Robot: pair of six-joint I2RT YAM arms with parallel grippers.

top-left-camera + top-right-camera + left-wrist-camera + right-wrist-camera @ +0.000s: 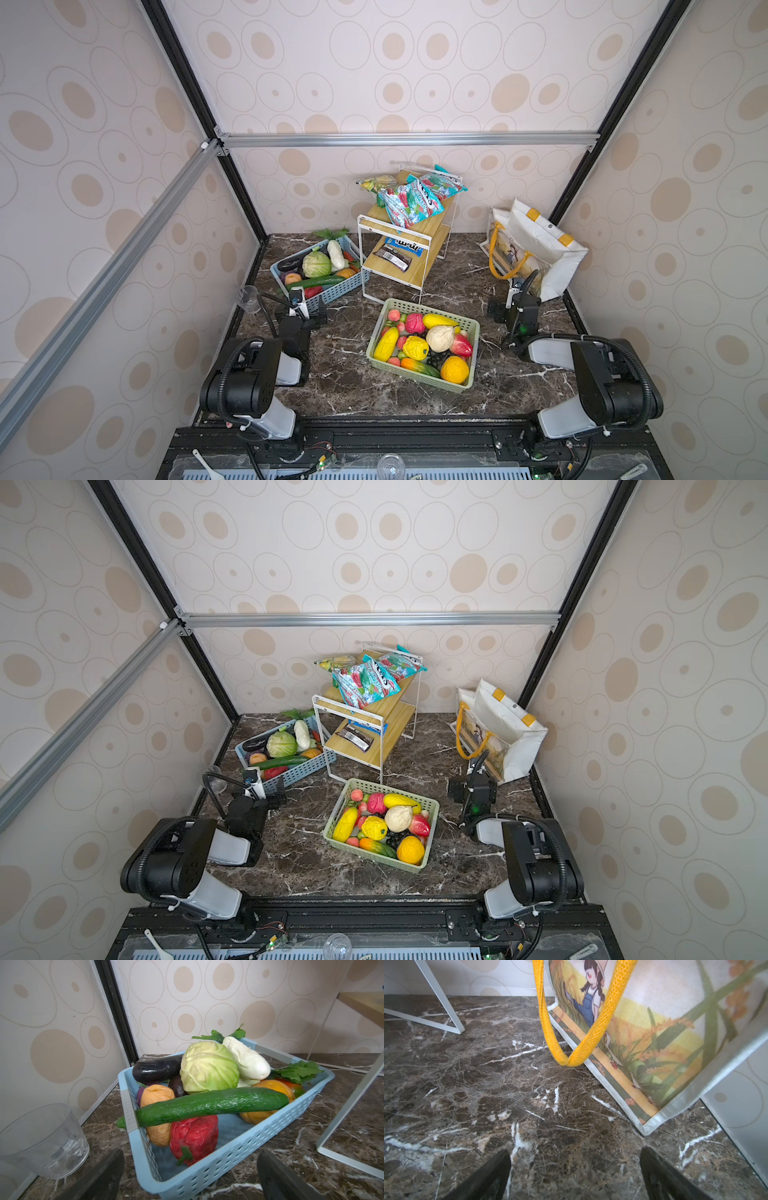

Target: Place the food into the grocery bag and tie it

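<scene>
The left gripper and right gripper should straighten the green basket from both ends and slide it clear first, because it sits at a slant toward the grocery bag.
The food lies in two lattice baskets. A green basket in the middle holds an orange, a white bulb, a yellow citrus and dark grapes. A blue basket at the back left holds a cucumber, cabbage and red pepper. The grocery bag stands at the back right, its yellow handle hanging down. My left gripper is open just in front of the blue basket's near corner. My right gripper is open over bare table before the bag.
A white wire shelf rack with wooden boards carries snack packets between the blue basket and the bag. A clear plastic cup stands by the left wall. Patterned walls close in the dark marble table on three sides.
</scene>
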